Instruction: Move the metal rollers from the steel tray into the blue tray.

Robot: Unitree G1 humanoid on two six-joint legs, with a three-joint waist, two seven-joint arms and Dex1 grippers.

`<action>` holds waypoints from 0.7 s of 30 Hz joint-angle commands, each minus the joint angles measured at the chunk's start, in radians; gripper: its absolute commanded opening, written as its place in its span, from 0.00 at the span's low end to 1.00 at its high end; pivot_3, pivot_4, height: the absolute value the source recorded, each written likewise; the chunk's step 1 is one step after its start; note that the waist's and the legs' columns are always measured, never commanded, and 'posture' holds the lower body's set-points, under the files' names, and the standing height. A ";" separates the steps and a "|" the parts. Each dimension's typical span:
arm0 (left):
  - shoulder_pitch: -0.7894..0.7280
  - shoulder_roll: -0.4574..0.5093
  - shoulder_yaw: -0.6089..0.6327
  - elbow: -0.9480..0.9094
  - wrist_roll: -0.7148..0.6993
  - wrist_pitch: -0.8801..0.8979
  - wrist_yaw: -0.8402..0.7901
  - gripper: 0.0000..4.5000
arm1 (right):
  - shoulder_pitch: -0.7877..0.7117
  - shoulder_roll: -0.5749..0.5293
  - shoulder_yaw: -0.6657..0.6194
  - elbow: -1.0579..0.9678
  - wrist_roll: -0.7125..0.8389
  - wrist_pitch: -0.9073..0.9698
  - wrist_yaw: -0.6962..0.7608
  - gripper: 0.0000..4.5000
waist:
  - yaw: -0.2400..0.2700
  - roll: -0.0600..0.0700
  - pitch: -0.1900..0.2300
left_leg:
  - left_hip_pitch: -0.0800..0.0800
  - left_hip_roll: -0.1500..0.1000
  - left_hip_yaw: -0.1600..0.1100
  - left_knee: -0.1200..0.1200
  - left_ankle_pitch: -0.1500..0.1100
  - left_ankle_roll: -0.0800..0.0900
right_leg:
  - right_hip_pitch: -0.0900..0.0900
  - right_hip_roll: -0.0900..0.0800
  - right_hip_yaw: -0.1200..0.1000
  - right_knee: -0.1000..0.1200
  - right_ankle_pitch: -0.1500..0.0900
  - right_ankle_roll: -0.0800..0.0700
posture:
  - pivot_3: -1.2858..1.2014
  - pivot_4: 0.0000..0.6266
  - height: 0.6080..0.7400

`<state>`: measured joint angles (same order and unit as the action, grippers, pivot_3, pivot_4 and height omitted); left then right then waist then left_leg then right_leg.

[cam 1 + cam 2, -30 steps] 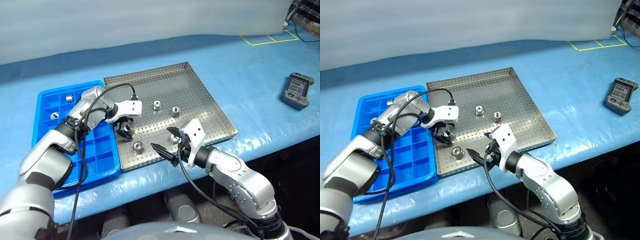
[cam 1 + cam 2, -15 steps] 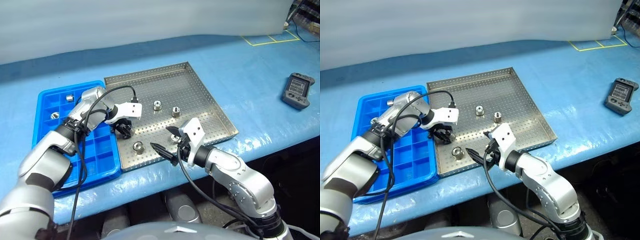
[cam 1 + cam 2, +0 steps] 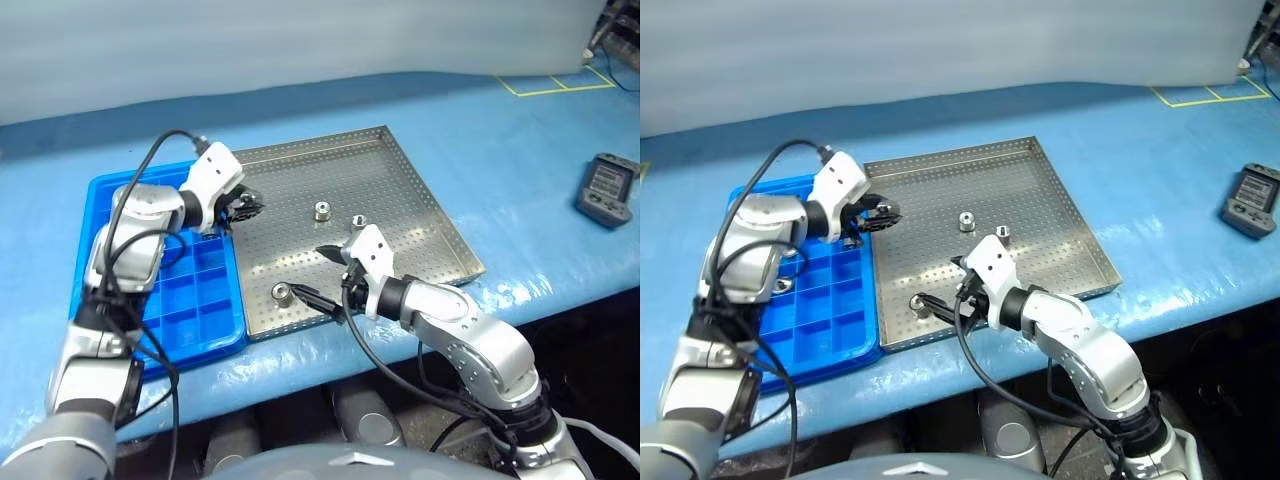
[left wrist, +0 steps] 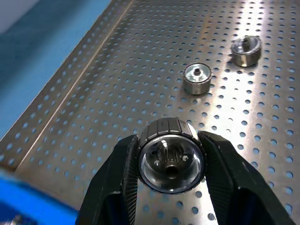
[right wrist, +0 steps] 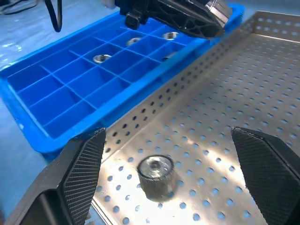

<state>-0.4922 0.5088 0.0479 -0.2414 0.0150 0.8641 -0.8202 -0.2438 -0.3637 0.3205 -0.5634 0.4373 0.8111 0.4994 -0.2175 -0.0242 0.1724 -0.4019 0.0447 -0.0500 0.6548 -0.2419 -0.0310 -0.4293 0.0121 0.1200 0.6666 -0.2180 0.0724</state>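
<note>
The left gripper has the metal roller (image 4: pixel 171 161) square in its fingers and there are empty compartments in the blue tray (image 5: pixel 60 61), so it should keep going to one and let go of the roller there.
The steel tray (image 3: pixel 420 200) lies in the middle of the table, with the blue tray (image 3: pixel 205 300) against its left side. My left gripper (image 3: pixel 243 207) hovers over the steel tray's left rim, shut on one of the metal rollers (image 4: pixel 171 157). Two loose rollers (image 3: pixel 322 211) (image 3: pixel 357 222) stand mid-tray. A third roller (image 3: pixel 282 293) stands near the front rim. My right gripper (image 3: pixel 322 275) is open just right of it, its fingers (image 5: pixel 84 161) wide apart on either side of that roller (image 5: pixel 156 173). Several rollers (image 5: pixel 101 58) sit in blue tray compartments.
A dark handheld controller (image 3: pixel 608 185) lies on the blue table cover at the far right. Yellow tape lines (image 3: pixel 550 85) mark the back right corner. The table's front edge runs just below both trays.
My left gripper has shut on a roller and lifted it off the tray floor, swinging back and left toward the blue tray. The right gripper edged slightly left. The camera view also shifted.
</note>
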 commanded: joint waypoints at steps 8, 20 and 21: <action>0.304 -0.127 0.246 -0.489 0.065 0.148 0.396 0.38 | -0.139 0.054 0.121 0.086 -0.014 -0.055 0.120 1.00 | 0.114 -0.001 -0.001 | 0.000 -0.001 0.000 0.004 0.000 0.000 | 0.002 -0.002 -0.001 -0.001 0.001 0.001 | 0.53 0.24 1.00; 0.499 -0.249 0.267 -0.527 0.041 0.201 0.561 0.38 | -0.140 0.070 0.146 0.100 -0.029 -0.067 0.156 1.00 | 0.156 -0.002 -0.001 | 0.001 -0.001 0.001 0.006 0.000 -0.001 | 0.004 -0.002 -0.001 -0.001 0.002 0.000 | 0.53 0.24 1.00; 0.505 -0.257 0.270 -0.524 0.039 0.203 0.569 0.38 | -0.136 0.069 0.144 0.099 -0.030 -0.065 0.155 1.00 | 0.156 -0.002 -0.001 | 0.001 -0.001 0.001 0.006 0.000 -0.001 | 0.004 -0.002 -0.001 -0.001 0.002 0.000 | 0.53 0.24 1.00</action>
<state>0.0104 0.2568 0.2992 -0.7467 0.0588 1.0656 -0.2725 -0.3829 -0.2974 0.4806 -0.4386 0.4032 0.7628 0.6534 -0.0620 -0.0258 0.1716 -0.4004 0.0440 -0.0494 0.6605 -0.2416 -0.0317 -0.4253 0.0106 0.1187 0.6651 -0.2159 0.0727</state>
